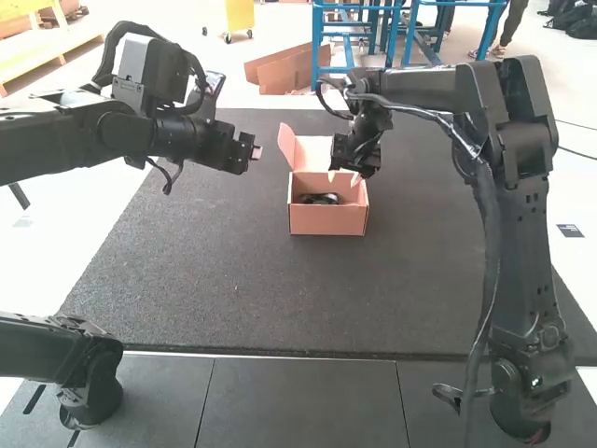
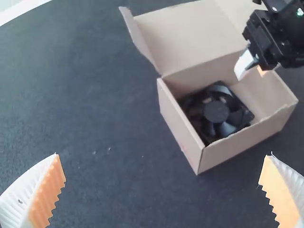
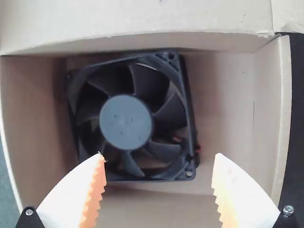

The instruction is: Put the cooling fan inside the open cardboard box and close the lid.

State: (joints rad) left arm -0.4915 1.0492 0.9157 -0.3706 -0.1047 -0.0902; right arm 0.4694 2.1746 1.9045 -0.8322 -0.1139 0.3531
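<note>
The lid point(image 1: 313, 152) is joined to the box's back edge point(image 1: 312, 172), so it should swing up and turn the box a little when I pull the box's side flap toward my base.
A small cardboard box point(image 1: 326, 217) stands on the black mat with its lid point(image 1: 300, 149) flipped up at the back. The black cooling fan point(image 1: 325, 198) lies flat inside it, and in the right wrist view the fan point(image 3: 126, 121) rests on the box floor between the walls point(image 3: 38, 118). My right gripper point(image 1: 357, 174) hangs open just above the box opening, fingers point(image 3: 90, 190) apart over the fan and holding nothing. My left gripper point(image 1: 254, 152) is open in the air to the left of the lid. From the left wrist the box point(image 2: 228, 142), fan point(image 2: 216, 114) and right gripper point(image 2: 247, 64) all show.
The black mat point(image 1: 215, 271) spreads wide around the box, with bare floor past its left edge. Loose cardboard pieces point(image 1: 284, 67) lie on the floor beyond the mat. The right arm's upright link point(image 1: 522, 233) stands to the right of the box.
</note>
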